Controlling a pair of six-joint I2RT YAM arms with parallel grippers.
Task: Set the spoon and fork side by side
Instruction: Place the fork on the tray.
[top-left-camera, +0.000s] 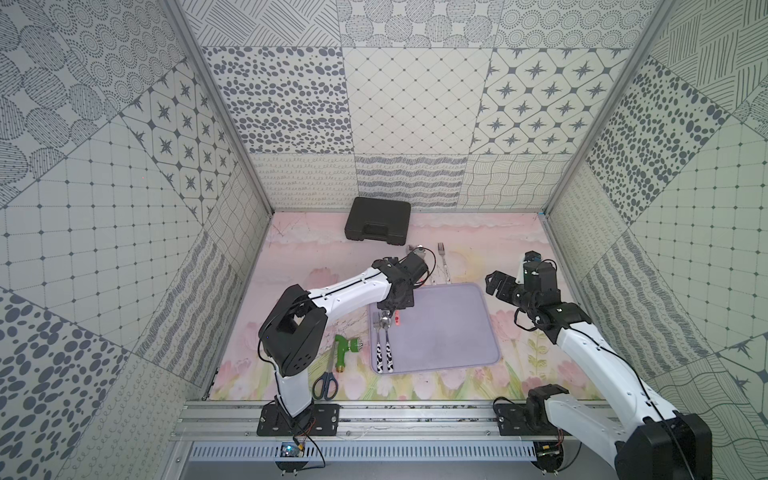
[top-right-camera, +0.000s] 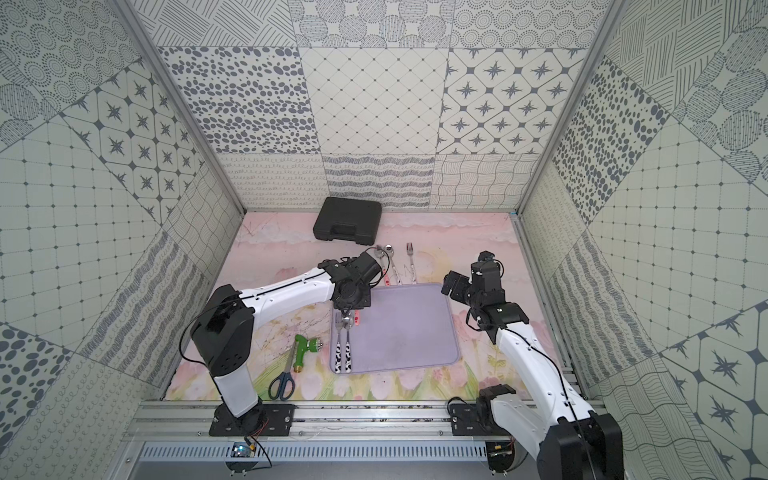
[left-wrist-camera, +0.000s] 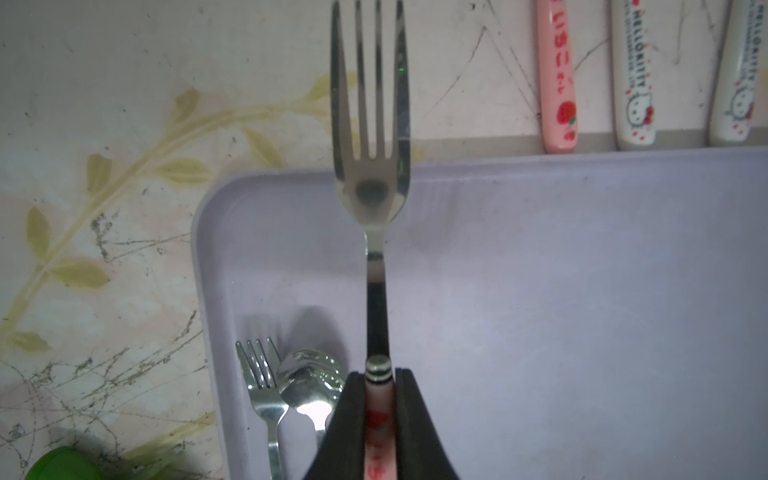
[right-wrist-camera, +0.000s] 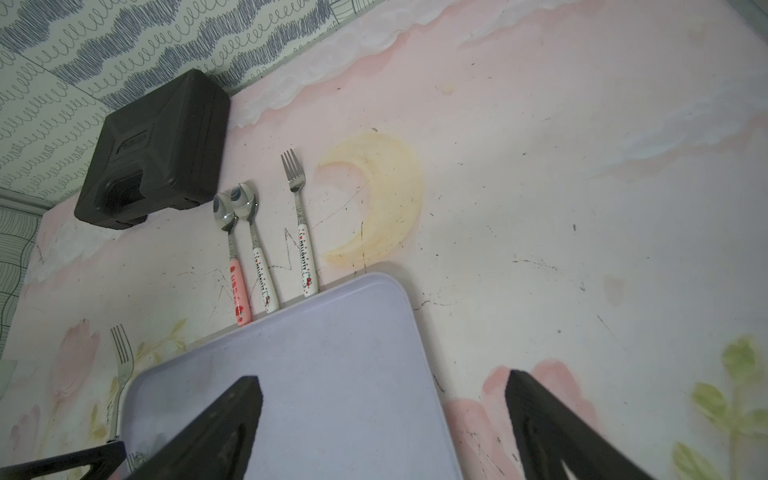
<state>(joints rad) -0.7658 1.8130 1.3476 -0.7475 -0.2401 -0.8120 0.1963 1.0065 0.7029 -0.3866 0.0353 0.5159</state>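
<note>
The pink fork (left-wrist-camera: 373, 188) points the same way as the cow-patterned spoon, so I should keep moving my left gripper to the tray's clear space (top-left-camera: 405, 345) next to that spoon and let go.
My left gripper (left-wrist-camera: 379, 386) is shut on the pink strawberry handle of a fork (left-wrist-camera: 371, 183). It holds the fork above the far left corner of the lilac tray (left-wrist-camera: 582, 291), tines pointing past the tray's far rim. In both top views the left gripper (top-left-camera: 388, 313) hangs over the tray's left side. A spoon with a matching pink handle (right-wrist-camera: 235, 266) lies on the mat just beyond the tray. My right gripper (right-wrist-camera: 384, 382) stands open and empty over the tray's right far corner.
A cow-patterned fork (left-wrist-camera: 262, 386) and spoon (left-wrist-camera: 309, 382) lie side by side at the tray's left edge. A white-handled spoon (right-wrist-camera: 255, 249) and fork (right-wrist-camera: 301, 232) lie beyond the tray. A black case (top-left-camera: 378, 220) sits at the back. A green nozzle (top-left-camera: 345, 347) and scissors (top-left-camera: 326, 380) lie left of the tray.
</note>
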